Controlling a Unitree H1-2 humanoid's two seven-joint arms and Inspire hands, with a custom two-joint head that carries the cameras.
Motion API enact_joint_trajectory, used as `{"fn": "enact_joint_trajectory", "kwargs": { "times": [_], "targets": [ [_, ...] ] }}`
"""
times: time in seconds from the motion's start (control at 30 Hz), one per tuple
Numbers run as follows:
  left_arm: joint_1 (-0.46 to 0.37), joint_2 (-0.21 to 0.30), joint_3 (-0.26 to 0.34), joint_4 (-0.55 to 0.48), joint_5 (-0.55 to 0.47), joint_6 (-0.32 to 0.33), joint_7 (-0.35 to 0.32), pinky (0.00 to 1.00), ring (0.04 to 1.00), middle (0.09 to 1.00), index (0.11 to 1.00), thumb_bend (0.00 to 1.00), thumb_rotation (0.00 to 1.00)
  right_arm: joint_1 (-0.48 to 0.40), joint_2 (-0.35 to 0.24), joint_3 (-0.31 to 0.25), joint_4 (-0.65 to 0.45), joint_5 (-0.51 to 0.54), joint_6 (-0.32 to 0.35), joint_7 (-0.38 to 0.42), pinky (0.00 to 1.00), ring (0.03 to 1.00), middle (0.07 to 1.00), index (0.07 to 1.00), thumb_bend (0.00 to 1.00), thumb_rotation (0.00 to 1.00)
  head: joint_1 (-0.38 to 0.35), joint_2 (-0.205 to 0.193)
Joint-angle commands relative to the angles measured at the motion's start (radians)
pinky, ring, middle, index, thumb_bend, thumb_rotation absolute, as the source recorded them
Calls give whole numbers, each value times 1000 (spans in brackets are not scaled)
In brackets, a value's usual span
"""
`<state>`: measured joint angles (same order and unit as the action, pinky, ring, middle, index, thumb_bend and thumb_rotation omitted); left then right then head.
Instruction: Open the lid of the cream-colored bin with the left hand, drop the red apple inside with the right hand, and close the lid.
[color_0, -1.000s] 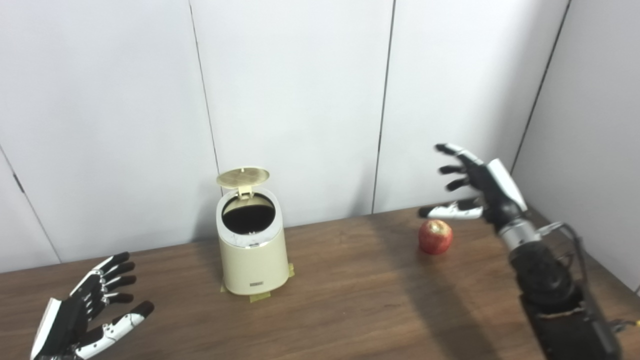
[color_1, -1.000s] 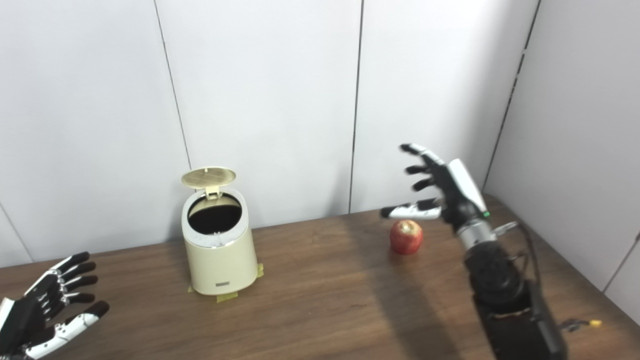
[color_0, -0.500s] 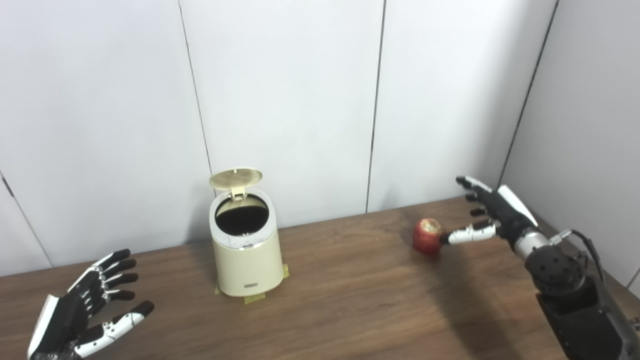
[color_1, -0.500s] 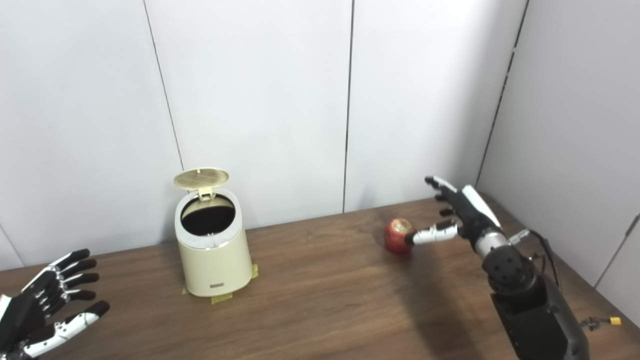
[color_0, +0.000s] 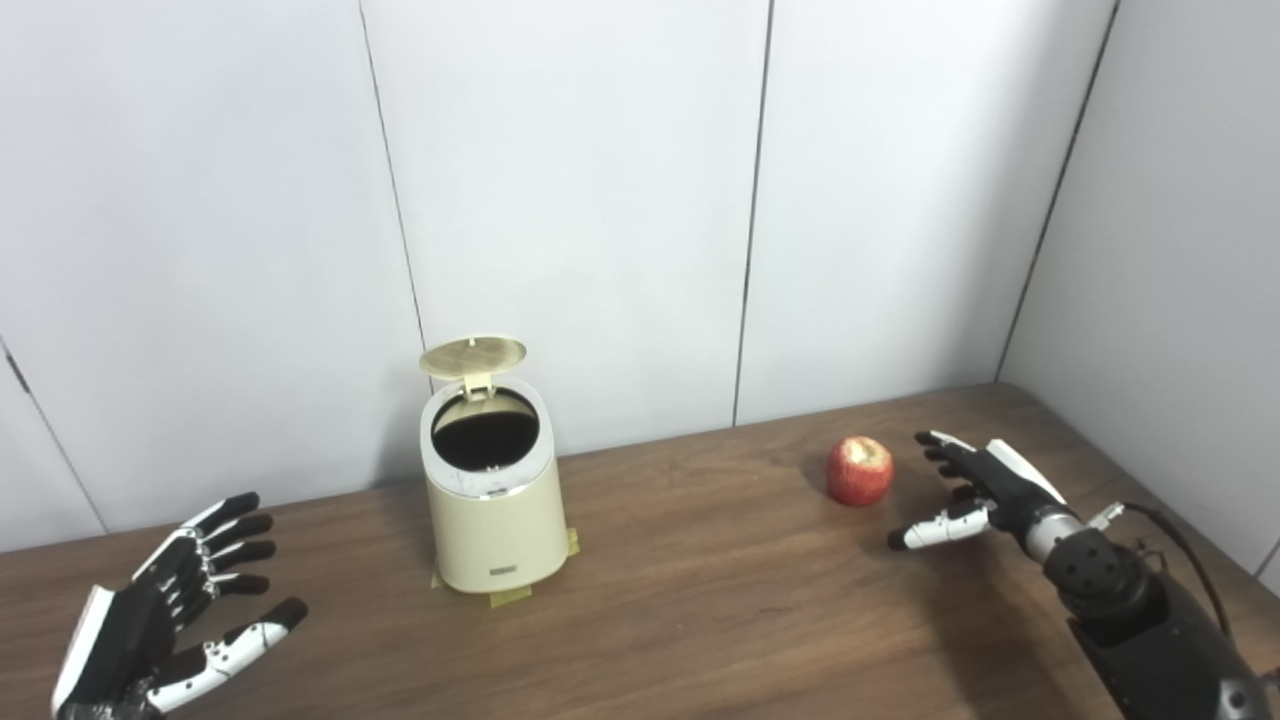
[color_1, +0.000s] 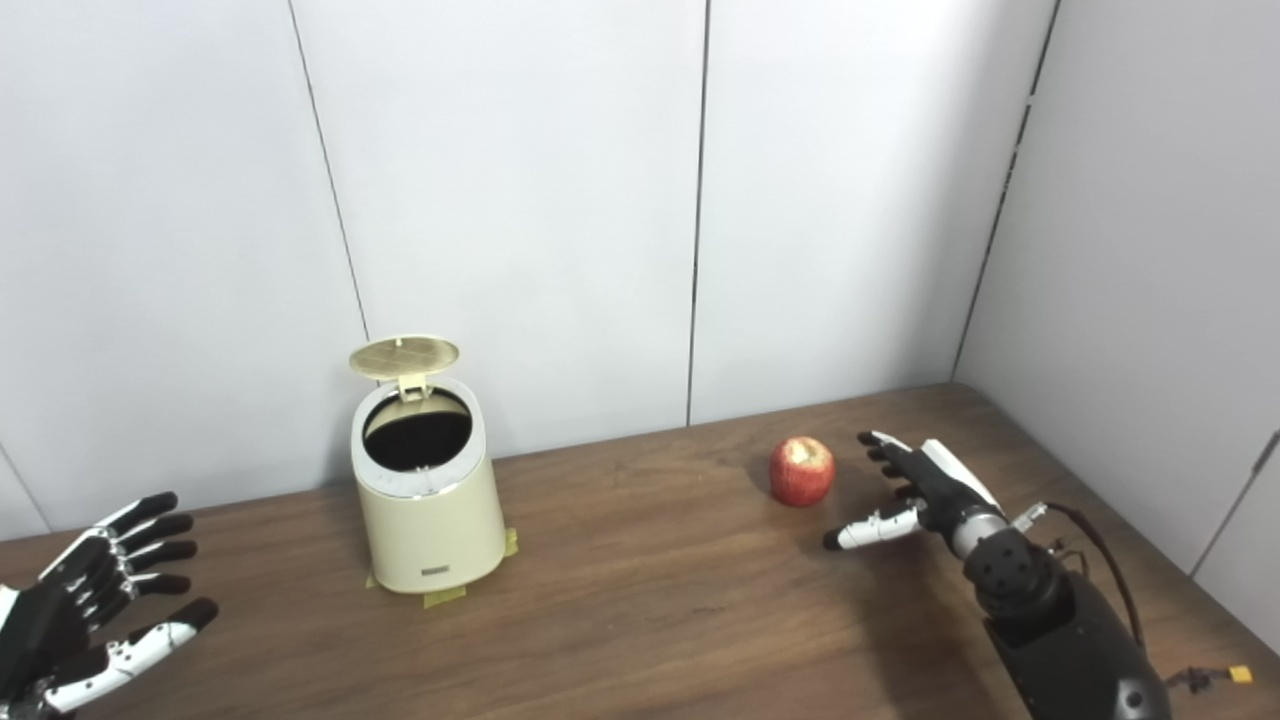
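Note:
I expect the lid (color_0: 473, 356) to stay open when I bring the red apple over and drop it in, because the lid is standing up by itself on its back hinge (color_0: 479, 385).
The cream-colored bin (color_0: 492, 520) stands on the wooden table (color_0: 700, 600), left of centre, taped down at its base. Its round lid (color_0: 472, 355) is flipped up at the back, and the dark inside shows. The red apple (color_0: 859, 470) rests on the table at the right, apart from everything. My right hand (color_0: 975, 490) is open, low over the table just right of the apple, not touching it. My left hand (color_0: 170, 620) is open over the table at the picture's lower left, palm inward, far from the bin.
White wall panels (color_0: 600, 200) close the back of the table, and a side wall (color_0: 1180, 250) closes the right. Bare wood lies between the bin and the apple.
My right hand has come down from above the apple to low over the table beside it, thumb drawn back from the apple. The camera shifted slightly. Bin, lid and left hand are unchanged.

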<state>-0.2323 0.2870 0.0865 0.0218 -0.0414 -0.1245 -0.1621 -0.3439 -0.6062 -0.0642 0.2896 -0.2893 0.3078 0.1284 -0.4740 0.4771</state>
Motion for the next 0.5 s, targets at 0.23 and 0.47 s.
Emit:
{"fn": "enact_joint_trajectory", "kwargs": {
  "times": [0.23,0.47],
  "targets": [
    [-36,15,-1,-60,0,13,-3,632,759,809,843,644,11,-87,30,0,105,28,-103,-62,817,902,906,895,865,182,3,8],
    [-34,14,-9,-77,4,25,-4,613,752,810,844,644,4,-121,57,24,163,25,-124,-88,813,905,897,891,870,200,13,16]
  ]
}}
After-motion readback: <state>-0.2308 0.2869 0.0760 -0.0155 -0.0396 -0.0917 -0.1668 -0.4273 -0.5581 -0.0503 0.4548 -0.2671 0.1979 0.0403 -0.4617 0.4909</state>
